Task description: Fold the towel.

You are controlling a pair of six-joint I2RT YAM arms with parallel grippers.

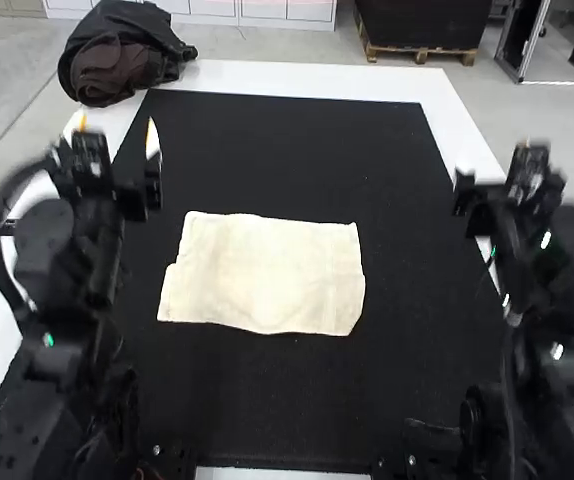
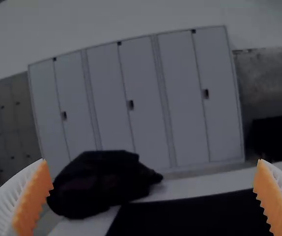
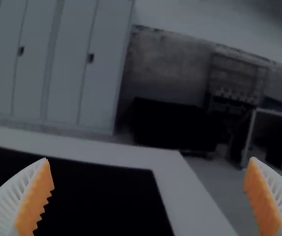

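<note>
The near edge, that wavy edge (image 1: 264,331), lies flat. So the cream towel (image 1: 264,272) should fold in two and its near edge should stay in place when I carry the far corners over.
The cream towel (image 1: 267,272) lies flat on the black mat in the high view, roughly rectangular, with a small step at its left edge that looks like a folded layer. My left gripper (image 1: 117,135) is raised to the left of the towel and apart from it; in its wrist view the left gripper (image 2: 153,196) is open with nothing between its pads. Raised well to the towel's right is my right gripper (image 1: 512,185); the right gripper (image 3: 149,196) is also wide open and holds nothing in its wrist view.
The black mat (image 1: 287,150) covers most of the white table (image 1: 457,110). A dark bundle of cloth (image 1: 122,55) rests at the table's far left corner, beyond the left gripper.
</note>
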